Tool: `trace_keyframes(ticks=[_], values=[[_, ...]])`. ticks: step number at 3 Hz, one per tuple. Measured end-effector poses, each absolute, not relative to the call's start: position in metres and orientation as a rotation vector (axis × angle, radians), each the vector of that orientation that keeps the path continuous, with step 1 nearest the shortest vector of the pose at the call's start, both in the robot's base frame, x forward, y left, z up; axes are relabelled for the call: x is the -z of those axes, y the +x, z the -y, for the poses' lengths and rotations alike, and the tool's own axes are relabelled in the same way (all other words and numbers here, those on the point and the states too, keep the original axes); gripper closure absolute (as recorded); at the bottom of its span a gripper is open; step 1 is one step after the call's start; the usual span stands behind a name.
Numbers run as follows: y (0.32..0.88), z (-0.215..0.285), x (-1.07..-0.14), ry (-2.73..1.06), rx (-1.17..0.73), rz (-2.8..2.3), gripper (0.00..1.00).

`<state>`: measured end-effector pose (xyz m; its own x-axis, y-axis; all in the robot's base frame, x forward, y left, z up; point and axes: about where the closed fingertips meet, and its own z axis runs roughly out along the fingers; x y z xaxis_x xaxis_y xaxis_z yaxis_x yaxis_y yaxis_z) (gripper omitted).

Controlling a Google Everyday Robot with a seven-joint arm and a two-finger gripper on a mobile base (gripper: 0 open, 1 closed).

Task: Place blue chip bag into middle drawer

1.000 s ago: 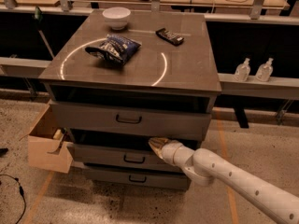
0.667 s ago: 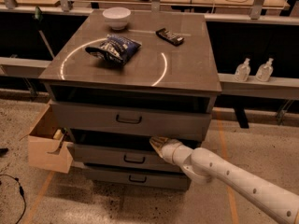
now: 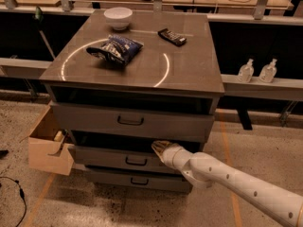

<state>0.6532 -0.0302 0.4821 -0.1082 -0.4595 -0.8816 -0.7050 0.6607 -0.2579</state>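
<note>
The middle drawer's gap is too narrow for the blue chip bag, so next my gripper takes the drawer front's top edge and pulls the drawer wider.
The blue chip bag lies crumpled on the cabinet top, left of centre, inside a bright ring of light. The middle drawer is pulled out a little below the taller top drawer, showing a dark gap above its low front and its small dark handle. My gripper sits at the end of the white arm, at the upper right edge of the middle drawer front, far below the bag. It holds nothing that I can see.
A white bowl and a small black bar packet sit on the cabinet top. An open tan cardboard box stands on the floor at the cabinet's left side. Two clear bottles stand on a ledge at the right. A cable lies on the floor at left.
The gripper and arm stay at the right part of the middle drawer front with almost no visible shift. The bag has not moved.
</note>
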Motion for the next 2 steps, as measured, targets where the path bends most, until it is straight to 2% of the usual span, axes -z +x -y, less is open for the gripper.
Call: trace_keyframes(ticks=[1, 2], values=[[0.6495, 0.0278, -0.4793, -0.977, -0.232, -1.742, 0.25], [0.6469, 0.0256, -0.478, -1.002, -0.22, -1.736, 0.36]])
